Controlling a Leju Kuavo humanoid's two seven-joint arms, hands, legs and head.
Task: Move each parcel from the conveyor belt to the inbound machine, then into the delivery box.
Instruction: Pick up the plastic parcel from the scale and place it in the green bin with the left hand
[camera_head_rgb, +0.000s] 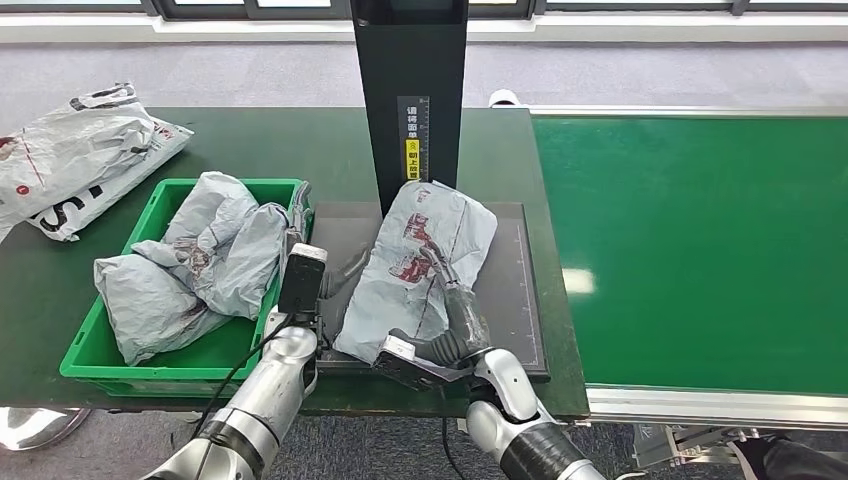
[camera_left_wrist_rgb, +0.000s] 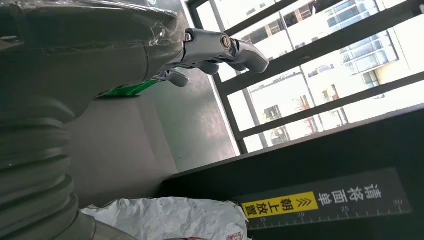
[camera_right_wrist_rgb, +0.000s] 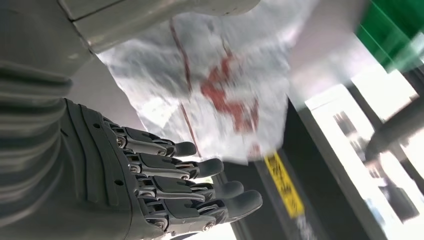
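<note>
Crumpled parcels (camera_head_rgb: 215, 240) are already piled up past the green box's far rim, so the red-printed parcel (camera_head_rgb: 415, 272) will sit high on top when I bring it there.
A grey parcel (camera_head_rgb: 452, 215) with red print lies on the black plate (camera_head_rgb: 515, 290) of the inbound machine, at the foot of its black post (camera_head_rgb: 410, 90). My right hand (camera_head_rgb: 445, 285) reaches over the parcel's near half with its dark fingers stretched along it. In the right wrist view the fingers (camera_right_wrist_rgb: 200, 185) are straight and apart, with the parcel (camera_right_wrist_rgb: 220, 85) just beyond them. My left hand (camera_head_rgb: 305, 265) hovers at the plate's left edge, beside the green delivery box (camera_head_rgb: 165, 190). Its fingers (camera_left_wrist_rgb: 220, 47) are spread and hold nothing; the parcel (camera_left_wrist_rgb: 170, 217) lies near it.
The green box holds several crumpled grey parcels (camera_head_rgb: 200, 260). Two white bags (camera_head_rgb: 80, 155) lie on the dark table at far left. The green conveyor belt (camera_head_rgb: 700, 240) runs along the right, with a metal rail at its near edge.
</note>
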